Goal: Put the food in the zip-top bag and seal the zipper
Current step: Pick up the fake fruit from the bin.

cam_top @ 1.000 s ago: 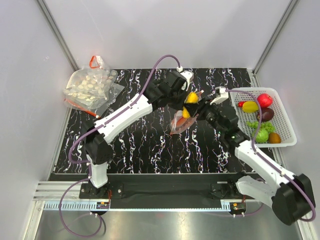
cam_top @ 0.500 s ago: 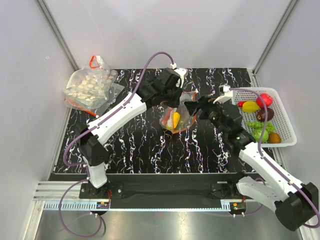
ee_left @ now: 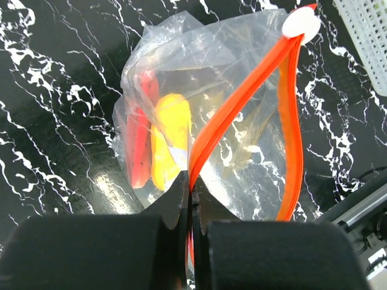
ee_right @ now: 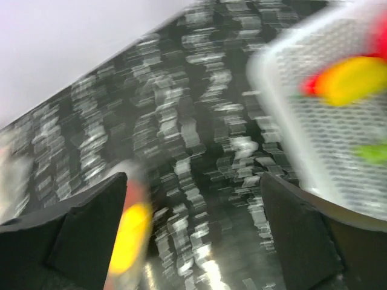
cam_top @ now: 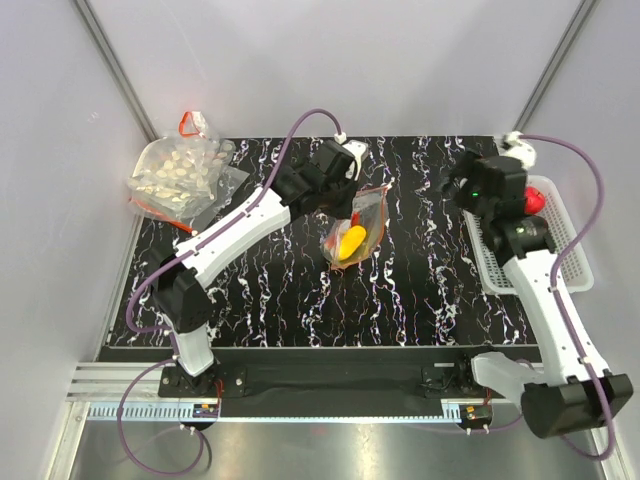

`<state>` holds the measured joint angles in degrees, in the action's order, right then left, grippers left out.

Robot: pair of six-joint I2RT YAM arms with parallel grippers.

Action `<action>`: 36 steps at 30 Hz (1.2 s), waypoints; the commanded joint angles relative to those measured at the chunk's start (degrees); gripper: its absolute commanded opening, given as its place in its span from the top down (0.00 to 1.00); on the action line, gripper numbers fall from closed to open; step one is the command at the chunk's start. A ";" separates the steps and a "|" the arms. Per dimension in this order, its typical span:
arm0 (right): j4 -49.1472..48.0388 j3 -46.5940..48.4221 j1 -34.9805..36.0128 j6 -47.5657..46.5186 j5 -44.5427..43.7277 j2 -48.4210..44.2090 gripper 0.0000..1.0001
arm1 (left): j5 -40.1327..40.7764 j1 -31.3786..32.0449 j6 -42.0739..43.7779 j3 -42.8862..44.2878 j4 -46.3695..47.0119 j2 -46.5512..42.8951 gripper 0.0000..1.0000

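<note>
My right gripper is moving to the yellow fruit [ee_right: 352, 81], which lies uncovered in the basket, and the zipper [ee_left: 242, 103] is wide open. So my right gripper should keep going until its fingers close around the fruit.
The zip-top bag [cam_top: 356, 230] hangs tilted over the middle of the table, with a yellow food piece [cam_top: 350, 243] inside. In the left wrist view the bag [ee_left: 181, 66] holds a yellow piece [ee_left: 169, 133] and a red piece [ee_left: 140, 145]. Its red-orange zipper [ee_left: 242, 103] gapes open, with a white slider [ee_left: 300, 23] at the far end. My left gripper [ee_left: 191, 190] is shut on the near end of the zipper strip and shows in the top view [cam_top: 350, 203]. My right gripper [cam_top: 478, 192] is open and empty, raised by the basket, apart from the bag; its wrist view [ee_right: 193, 178] is blurred.
A white basket [cam_top: 570, 283] with a red fruit [cam_top: 535, 200] and other fruit sits at the right edge, partly hidden by my right arm. A larger clear bag of whitish pieces [cam_top: 180, 175] lies at the back left. The walls stand close on both sides.
My right gripper has let go, opened and swung back right and up to the basket. The yellow piece now lies inside the bag. My left gripper still holds the bag, shifted slightly left.
</note>
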<state>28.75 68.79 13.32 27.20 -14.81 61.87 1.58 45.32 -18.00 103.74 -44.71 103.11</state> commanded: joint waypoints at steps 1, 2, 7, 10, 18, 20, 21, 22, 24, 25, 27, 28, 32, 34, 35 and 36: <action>6.05 1.34 -11.72 0.22 7.58 2.98 0.00 | -1.32 0.12 -0.02 -0.91 2.96 -3.44 1.00; 5.96 1.52 -17.05 0.48 8.12 3.87 0.00 | -1.32 0.12 -0.02 -1.43 3.13 -3.53 1.00; -0.09 -1.03 -31.32 8.88 17.50 10.09 0.00 | -1.23 1.52 -0.37 -3.37 4.63 -3.97 1.00; -3.52 -1.47 -36.78 16.01 18.86 15.19 0.00 | -1.32 1.96 -0.63 -4.25 5.33 -3.88 1.00; -10.81 -1.65 -37.14 24.48 10.50 22.68 0.00 | -0.97 2.40 -0.98 -2.85 4.55 -2.13 1.00; -11.61 -0.86 -37.14 25.62 9.54 25.31 0.00 | -0.71 2.58 -0.99 -2.32 4.28 -1.51 1.00; -11.53 -0.33 -37.14 25.88 9.01 26.28 0.00 | -0.62 2.67 -1.16 -2.23 4.28 -1.42 1.00; -10.92 0.19 -37.14 26.49 7.62 28.20 0.00 | -0.53 2.75 -1.25 -2.14 4.28 -1.25 1.00; -12.13 0.29 -37.14 27.64 6.90 29.97 0.00 | -0.88 2.84 -1.16 -1.88 4.28 -0.98 1.00; -12.84 0.37 -37.14 28.34 6.81 31.89 0.00 | -1.32 2.84 -1.07 -1.62 4.19 -0.81 1.00; -14.60 1.16 -37.14 28.52 7.68 34.01 0.00 | -1.32 2.84 -0.99 -0.56 3.67 -0.54 1.00; -14.78 1.60 -37.14 28.61 7.86 36.28 0.00 | -1.32 2.84 -0.99 -0.13 3.49 -0.54 1.00; -17.85 3.62 -37.14 29.40 9.18 41.48 0.00 | -2.99 2.84 -0.90 1.81 2.70 -0.45 1.00; -19.60 4.06 -37.14 29.92 9.53 44.03 0.00 | -3.08 2.84 -1.16 2.86 2.35 -0.10 1.00; -19.87 4.50 -37.14 30.01 9.62 44.74 0.00 | -2.90 2.84 -1.07 3.39 1.65 0.07 1.00; -20.05 4.68 -37.14 30.10 9.10 45.53 0.00 | -2.64 2.84 -0.99 3.74 1.29 0.51 1.00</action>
<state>12.99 70.35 -24.01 55.72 -4.84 105.97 0.12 48.01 -18.68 103.83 -43.83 103.26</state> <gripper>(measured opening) 0.994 0.012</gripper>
